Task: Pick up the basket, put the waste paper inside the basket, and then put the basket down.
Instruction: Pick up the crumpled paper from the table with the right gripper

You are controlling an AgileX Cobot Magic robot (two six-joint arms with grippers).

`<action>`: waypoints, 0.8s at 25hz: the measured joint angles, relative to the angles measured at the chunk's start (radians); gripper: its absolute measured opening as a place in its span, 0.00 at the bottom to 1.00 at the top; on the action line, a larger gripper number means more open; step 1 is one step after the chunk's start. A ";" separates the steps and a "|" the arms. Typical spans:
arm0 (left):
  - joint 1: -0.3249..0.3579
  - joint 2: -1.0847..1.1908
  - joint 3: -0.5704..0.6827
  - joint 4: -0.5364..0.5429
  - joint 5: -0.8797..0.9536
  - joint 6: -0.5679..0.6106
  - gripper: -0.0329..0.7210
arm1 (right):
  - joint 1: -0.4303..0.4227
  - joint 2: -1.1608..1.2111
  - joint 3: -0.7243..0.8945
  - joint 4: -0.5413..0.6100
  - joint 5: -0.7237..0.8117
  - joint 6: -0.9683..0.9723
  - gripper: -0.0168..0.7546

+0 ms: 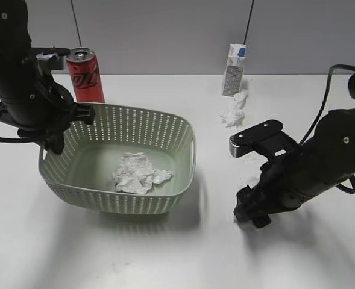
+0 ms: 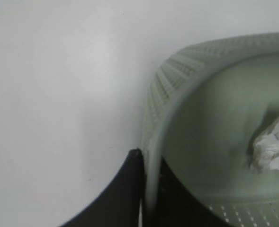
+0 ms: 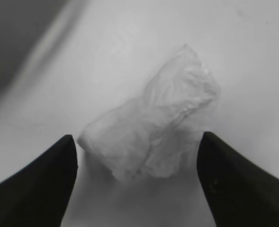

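The white wad's thin creased end (image 3: 191, 78) sticks out past my fingers, so I expect the wad (image 3: 146, 123) to bunch up where I pinch it and spread out like a fan when I lift it.
The pale green basket (image 1: 180, 135) sits left of centre, and in the left wrist view (image 2: 177, 80) its rim runs between my fingers. My left gripper (image 1: 52, 144) (image 2: 148, 163) is shut on the basket's left rim, one finger outside and one inside. One crumpled wad of waste paper (image 1: 140, 173) (image 2: 274, 149) lies inside the basket. My right gripper (image 1: 248, 214) (image 3: 137, 142) is open and low over the table, with a white wad (image 3: 167, 104) between its fingers. Two more wads (image 1: 232, 116) lie at the back right.
A red cola can (image 1: 85, 75) stands just behind the basket's left end. A small grey-white carton (image 1: 234, 71) with a blue mark stands at the back right next to the loose wads. A grey wall runs behind the white table (image 1: 165, 253).
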 joint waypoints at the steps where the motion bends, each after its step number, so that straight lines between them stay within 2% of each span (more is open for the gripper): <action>1: 0.000 0.000 0.000 0.000 0.001 0.000 0.05 | 0.000 0.014 0.000 -0.007 -0.005 0.000 0.79; 4: 0.000 0.000 0.000 0.000 0.000 0.000 0.05 | 0.000 0.042 0.000 -0.026 -0.023 0.000 0.74; 7: 0.000 0.000 0.000 0.000 0.000 0.000 0.05 | 0.000 0.063 0.000 -0.032 -0.030 0.000 0.61; 10: 0.000 0.000 0.000 0.000 0.000 0.000 0.05 | 0.000 0.067 -0.001 -0.037 -0.038 0.000 0.43; 14: 0.000 0.000 0.000 0.000 0.001 0.000 0.05 | 0.000 0.042 0.000 -0.037 -0.028 0.000 0.11; 16: 0.000 0.000 0.000 -0.001 0.002 0.000 0.05 | 0.003 -0.010 -0.004 -0.037 -0.011 -0.005 0.05; 20: 0.000 0.000 0.000 -0.002 0.002 0.000 0.05 | 0.060 -0.156 -0.089 -0.020 0.063 -0.107 0.03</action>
